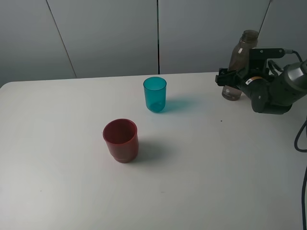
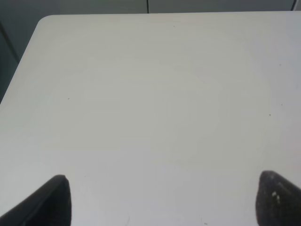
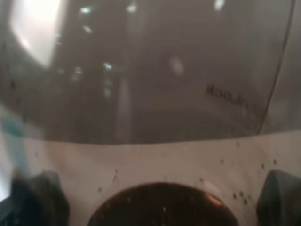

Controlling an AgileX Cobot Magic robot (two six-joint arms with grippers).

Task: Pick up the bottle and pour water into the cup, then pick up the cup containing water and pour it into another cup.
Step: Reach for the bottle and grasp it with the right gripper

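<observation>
The bottle's top rim looks open and uncapped, so I expect water will flow straight out of the smoky grey-brown bottle when I tip it over the teal cup.
The smoky grey-brown bottle stands upright at the table's far right. My right gripper is at its lower body, jaws wide apart, with the bottle between them. The bottle fills the right wrist view, where the gripper has a fingertip at each side of it. The teal cup stands upright at the back middle. The dark red cup stands upright nearer the front, left of the teal one. My left gripper is open and empty over bare table; it does not show in the high view.
The white table has a rounded far-left corner. A grey panelled wall stands behind it. A black cable hangs at the right edge.
</observation>
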